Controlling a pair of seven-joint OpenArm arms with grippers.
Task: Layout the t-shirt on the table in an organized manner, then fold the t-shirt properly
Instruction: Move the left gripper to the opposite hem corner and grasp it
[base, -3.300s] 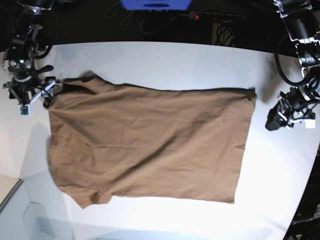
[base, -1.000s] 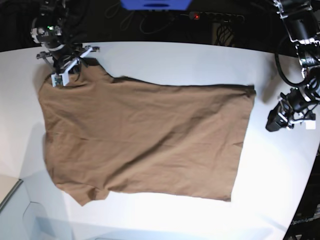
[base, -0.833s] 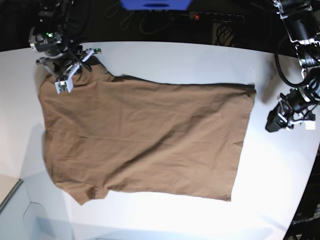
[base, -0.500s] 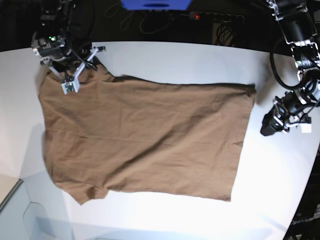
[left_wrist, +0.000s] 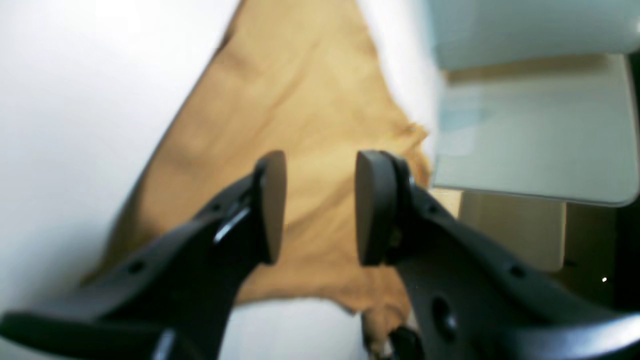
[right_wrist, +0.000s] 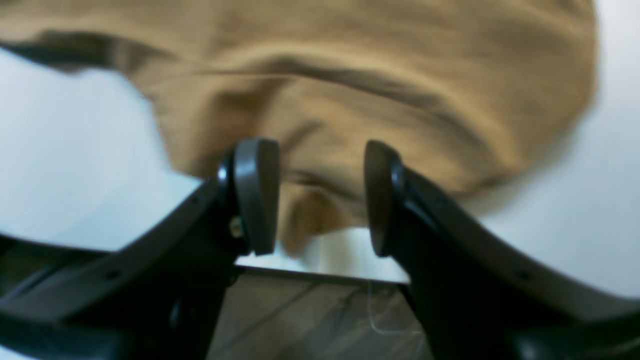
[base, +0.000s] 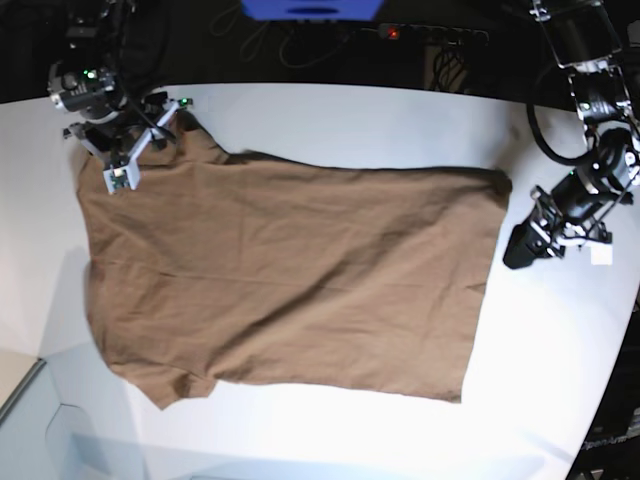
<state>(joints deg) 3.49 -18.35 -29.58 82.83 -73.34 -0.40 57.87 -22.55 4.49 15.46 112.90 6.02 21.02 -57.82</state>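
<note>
I should bring my open left gripper back from beyond the hem's edge (base: 491, 245) to the far hem corner (base: 494, 180) and grip that corner before both grippers lift the t-shirt.
The brown t-shirt (base: 290, 270) lies spread flat on the white table (base: 360, 115), sleeves to the left and hem to the right in the base view. My right gripper (base: 140, 140) hovers over the far-left sleeve corner. In the right wrist view it (right_wrist: 320, 195) stands open with nothing between its fingers, and the rumpled sleeve (right_wrist: 350, 75) lies just beyond them. My left gripper (base: 520, 250) hovers above bare table just right of the hem. In the left wrist view it (left_wrist: 315, 205) is open and empty, with the shirt (left_wrist: 300, 100) stretching away past its tips.
Beyond the table's far edge is a dark area with cables, a power strip (base: 430, 35) and a blue object (base: 310, 8). The table's curved edge runs down the right side. A pale grey panel (base: 40, 430) shows past the near-left corner.
My right gripper has shifted right and opened, letting go of the sleeve. My left gripper has moved left toward the hem. The shirt's far-left part has shifted toward the far edge, while the rest has barely moved.
</note>
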